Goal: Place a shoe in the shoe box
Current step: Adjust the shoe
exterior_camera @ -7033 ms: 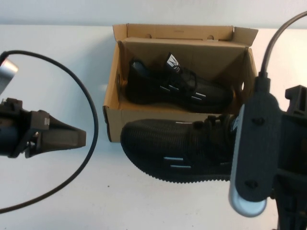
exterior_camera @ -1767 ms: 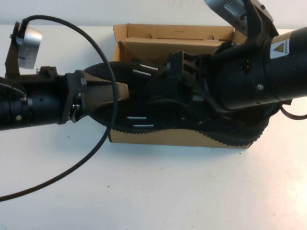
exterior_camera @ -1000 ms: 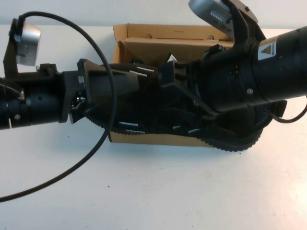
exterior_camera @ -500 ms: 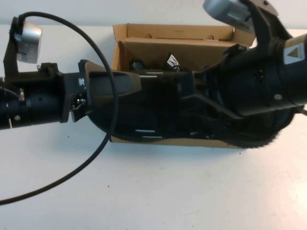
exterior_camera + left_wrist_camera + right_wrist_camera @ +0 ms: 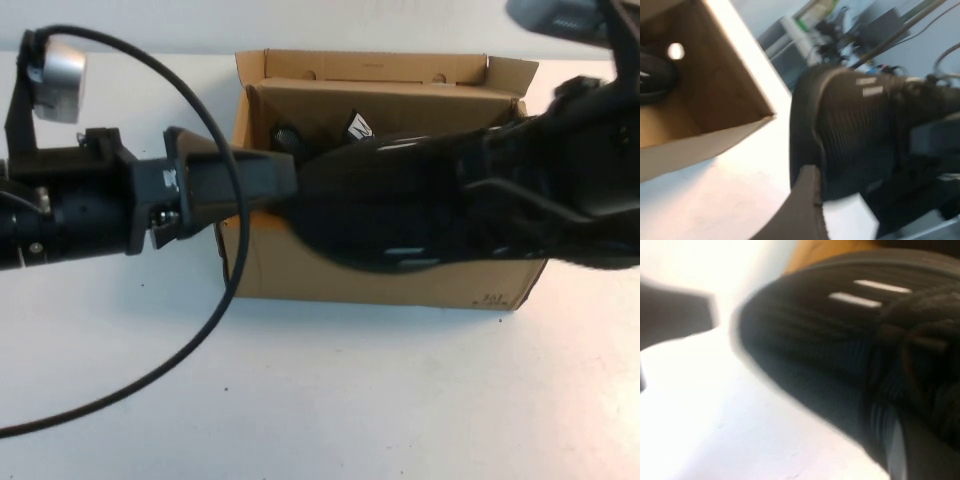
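Observation:
My left gripper is reaching over the end of the box to the shoe's toe (image 5: 318,200), so it should move back before my right gripper puts the shoe down inside the box (image 5: 265,221).
The black mesh shoe (image 5: 400,210) hangs blurred above the open brown shoe box (image 5: 380,285), toe to the left. My left gripper (image 5: 288,185) is open and has let go of its toe; one finger (image 5: 805,205) shows close to the toe (image 5: 855,135) in the left wrist view. My right gripper (image 5: 500,200) is shut on the shoe's lace and collar end; the right wrist view shows the shoe's side dashes and laces (image 5: 840,350) close up. The look-alike second shoe (image 5: 285,135) lies inside the box along its back wall, mostly hidden, with its white tongue tag (image 5: 360,127) showing.
The box lid flap (image 5: 370,68) stands open at the back. The left arm's black cable (image 5: 215,320) loops over the white table in front of the box. The box's end wall with a round hole (image 5: 675,51) shows in the left wrist view.
The shoe has been lifted and carried right over the box. The right arm has swung right and up. The box's front wall now shows below the shoe.

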